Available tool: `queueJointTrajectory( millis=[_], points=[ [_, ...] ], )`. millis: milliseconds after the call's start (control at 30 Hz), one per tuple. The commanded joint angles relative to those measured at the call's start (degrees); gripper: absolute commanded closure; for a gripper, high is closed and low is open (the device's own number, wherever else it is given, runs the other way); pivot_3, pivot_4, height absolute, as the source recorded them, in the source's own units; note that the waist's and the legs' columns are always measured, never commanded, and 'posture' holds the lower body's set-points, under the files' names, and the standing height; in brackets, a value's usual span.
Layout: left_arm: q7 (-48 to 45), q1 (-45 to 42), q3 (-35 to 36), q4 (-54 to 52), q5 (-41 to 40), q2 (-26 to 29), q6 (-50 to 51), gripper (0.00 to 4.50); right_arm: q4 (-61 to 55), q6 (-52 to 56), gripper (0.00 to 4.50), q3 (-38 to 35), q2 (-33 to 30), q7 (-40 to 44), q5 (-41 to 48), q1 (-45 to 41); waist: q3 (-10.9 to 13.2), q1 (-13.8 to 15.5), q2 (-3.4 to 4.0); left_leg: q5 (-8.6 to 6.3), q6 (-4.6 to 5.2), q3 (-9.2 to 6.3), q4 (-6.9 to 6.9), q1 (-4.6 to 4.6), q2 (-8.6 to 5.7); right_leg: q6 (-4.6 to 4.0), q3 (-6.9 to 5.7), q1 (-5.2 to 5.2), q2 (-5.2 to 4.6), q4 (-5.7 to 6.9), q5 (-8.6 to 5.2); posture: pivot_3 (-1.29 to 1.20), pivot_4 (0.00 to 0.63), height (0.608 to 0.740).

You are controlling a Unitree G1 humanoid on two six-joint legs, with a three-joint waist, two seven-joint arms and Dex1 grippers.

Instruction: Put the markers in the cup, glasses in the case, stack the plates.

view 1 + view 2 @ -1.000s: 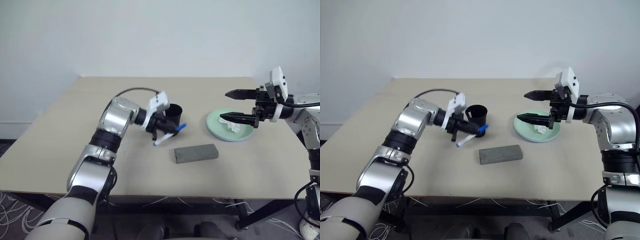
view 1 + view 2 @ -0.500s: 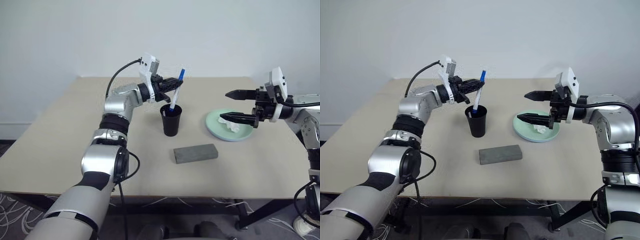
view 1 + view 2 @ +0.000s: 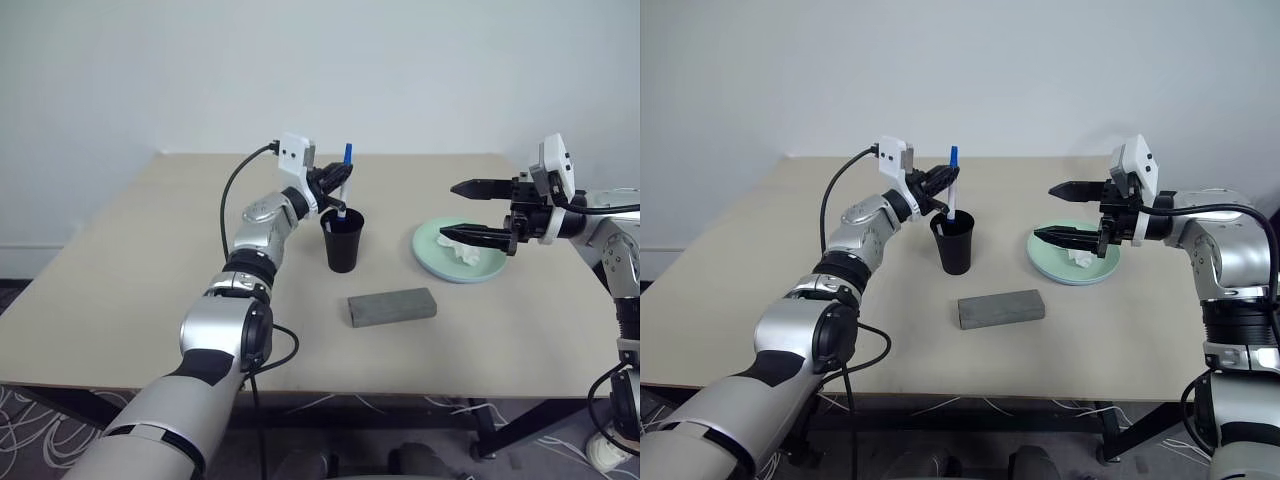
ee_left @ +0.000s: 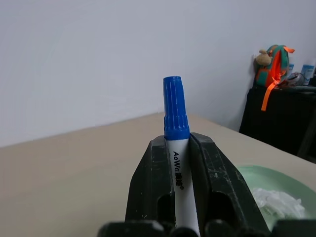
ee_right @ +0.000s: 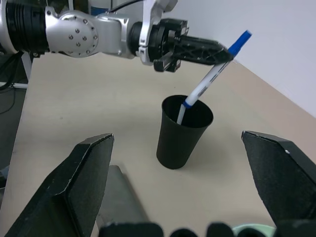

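Note:
The marker's lower end [image 3: 341, 214] is inside the opening of the black cup, so my left gripper should keep going down until its fingers are near the cup's rim [image 3: 359, 222], then let go.
My left gripper [image 3: 335, 186] is shut on a white marker [image 4: 178, 165] with a blue cap [image 3: 347, 153]. It holds the marker tilted over the black cup [image 3: 342, 240], with the lower end inside the rim [image 5: 186, 102]. The grey case [image 3: 392, 306] lies shut on the table in front of the cup. A pale green plate [image 3: 432, 250] sits to the right with a crumpled white tissue [image 3: 464, 254] on it. My right gripper [image 3: 447, 211] hangs wide open above the plate's near-left side, holding nothing. The glasses are out of view.
The beige table [image 3: 150, 260] has bare room to the left and along the front edge. A white wall stands behind it. In the left wrist view a dark cabinet [image 4: 281, 118] with a colourful bag stands off to the side.
My left gripper has carried the marker from low beside the cup up over it, and the marker now stands steeper with its end in the cup. The right arm has not moved.

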Motion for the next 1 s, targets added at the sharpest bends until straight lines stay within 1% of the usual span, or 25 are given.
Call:
queueJointTrajectory(
  millis=[33,133,233,500,800,833,867,1000],
  points=[
    [-0.43,-0.31,0.03,-0.52,0.35,0.08,-2.19,4.41,-1.97,-0.81,0.00,-1.82,-0.38,-0.40,0.79,-1.22,0.00,0.00,0.00,0.00,0.00,0.00,0.00,0.00,-0.01,0.00,0.00,0.00,0.00,0.00,0.00,0.00,0.000,0.732],
    [-0.20,0.39,-0.36,-0.21,1.08,-0.03,-3.29,4.41,-2.17,-0.76,0.00,-1.85,-0.35,-0.42,0.89,-1.11,0.00,0.01,0.00,0.00,0.00,0.00,0.01,0.00,-0.02,0.00,0.00,0.01,0.00,0.00,0.01,0.00,0.000,0.732],
    [0.48,0.56,0.96,0.16,-0.01,-0.43,-2.93,4.41,-2.28,-0.74,0.00,-1.83,-0.32,-0.44,0.95,-1.04,0.00,0.01,0.00,0.00,0.00,0.00,0.01,0.00,-0.01,0.00,0.00,0.01,0.00,0.00,0.01,0.00,0.000,0.732],
    [1.08,1.89,1.57,0.84,0.17,-0.95,-4.33,4.41,-2.55,-0.66,0.00,-1.84,-0.31,-0.48,1.02,-0.99,0.00,0.01,-0.01,0.00,0.00,-0.01,0.01,0.00,-0.01,0.00,0.00,0.01,0.00,0.00,0.01,0.00,0.000,0.732],
    [2.56,3.41,0.91,1.52,1.31,-2.01,-5.63,4.41,-2.42,-0.59,0.00,-1.71,-0.35,-0.37,0.91,-1.29,-0.01,0.01,-0.01,0.00,0.00,-0.01,0.01,0.00,-0.01,0.00,0.00,0.01,0.00,0.00,0.01,0.00,0.000,0.732],
    [2.57,3.45,0.90,1.53,1.38,-2.11,-5.68,3.69,-2.39,-0.62,0.00,-1.70,-0.35,-0.34,0.91,-1.30,-0.01,0.01,-0.01,0.00,0.00,-0.01,0.02,0.00,-0.02,0.00,0.00,0.01,0.00,0.00,0.01,0.00,0.000,0.732],
    [2.56,3.46,0.95,1.54,1.48,-2.18,-5.71,3.43,-2.38,-0.63,0.00,-1.70,-0.35,-0.33,0.90,-1.31,-0.01,0.01,-0.01,0.00,0.00,-0.01,0.02,0.00,-0.01,0.00,0.00,0.01,0.00,0.00,0.01,0.00,0.000,0.732],
    [2.77,3.44,1.00,1.35,1.82,-2.34,-6.00,2.04,-2.33,-0.56,0.00,-1.63,-0.28,-0.41,0.87,-1.35,-0.01,0.01,-0.01,0.00,0.00,-0.01,0.02,0.00,-0.01,0.00,0.00,0.01,0.00,0.00,0.01,0.00,0.000,0.732]
  ],
)
